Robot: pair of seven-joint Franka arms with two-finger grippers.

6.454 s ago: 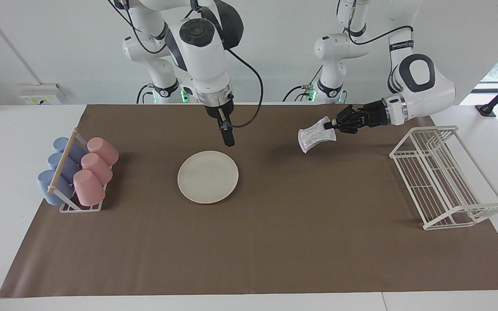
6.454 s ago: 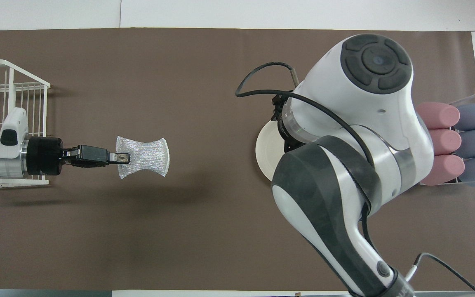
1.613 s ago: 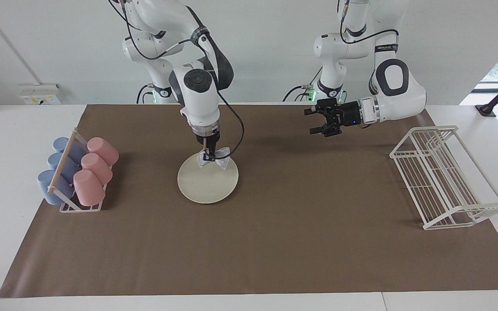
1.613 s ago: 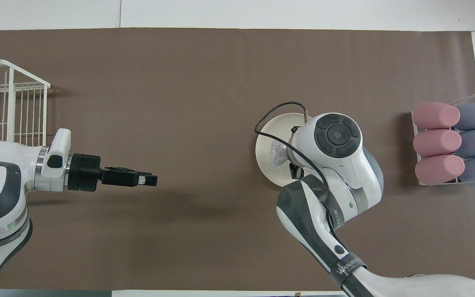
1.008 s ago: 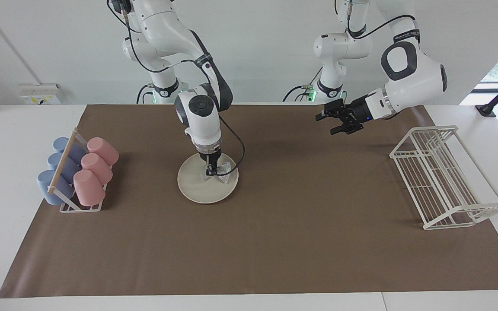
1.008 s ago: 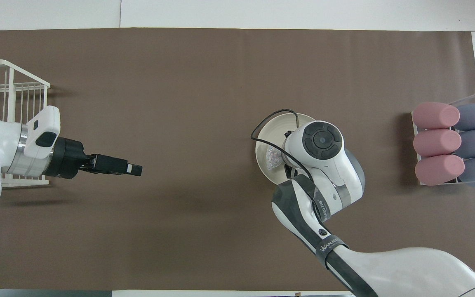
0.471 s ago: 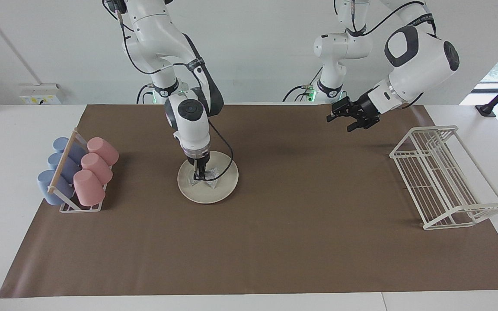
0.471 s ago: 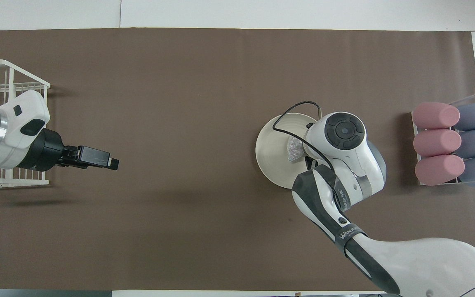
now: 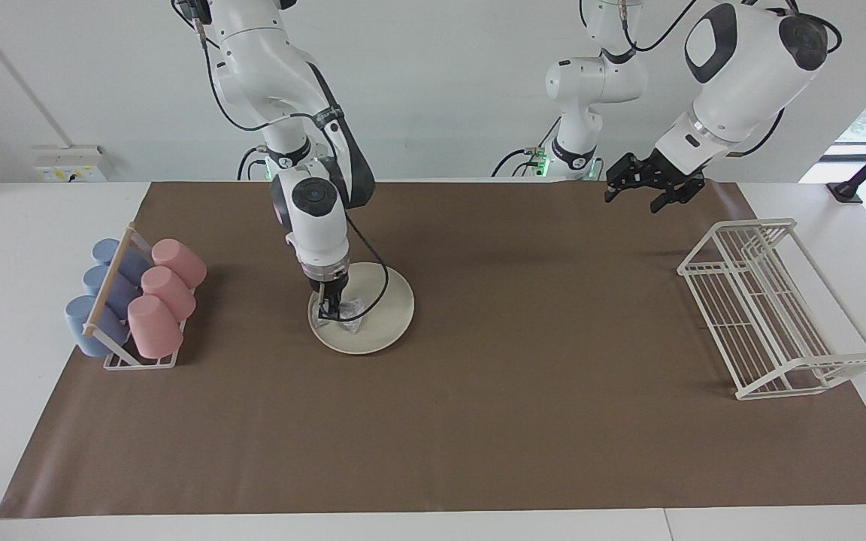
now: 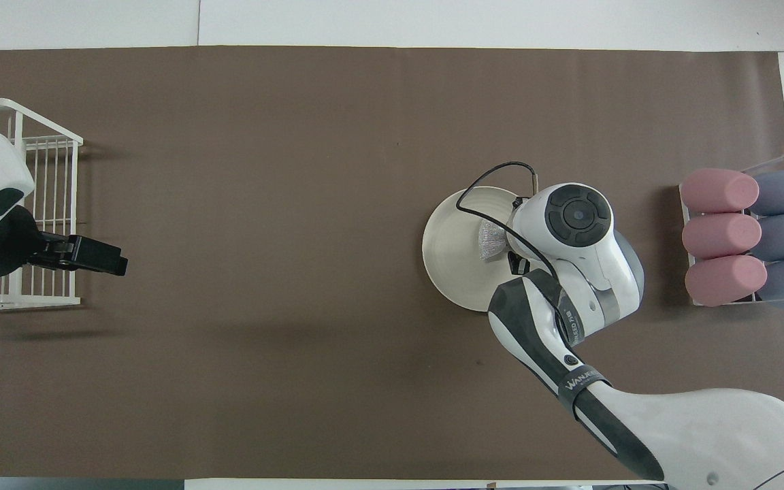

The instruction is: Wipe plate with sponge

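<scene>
The sponge is at the plate's edge (image 9: 313,317) closest to the cup rack, so next my right gripper sweeps the sponge back across the plate (image 9: 394,311) toward the dish rack.
The cream-white plate (image 9: 380,330) (image 10: 450,252) lies on the brown mat, toward the right arm's end of the table. My right gripper (image 9: 330,309) points straight down, shut on the silvery mesh sponge (image 9: 350,309) (image 10: 489,239). It presses the sponge onto the part of the plate nearest the cup rack. In the overhead view the right arm's wrist covers that gripper and most of the sponge. My left gripper (image 9: 632,197) (image 10: 116,262) hangs open and holds nothing, up in the air beside the white wire rack.
A rack of pink and blue cups (image 9: 132,300) (image 10: 746,235) lies beside the plate at the right arm's end. The white wire dish rack (image 9: 771,308) (image 10: 18,204) stands at the left arm's end. The right arm's cable (image 9: 380,289) loops over the plate.
The right gripper has dragged the sponge across the plate toward the cup rack. The left arm has drawn back and risen toward the wire rack, after opening.
</scene>
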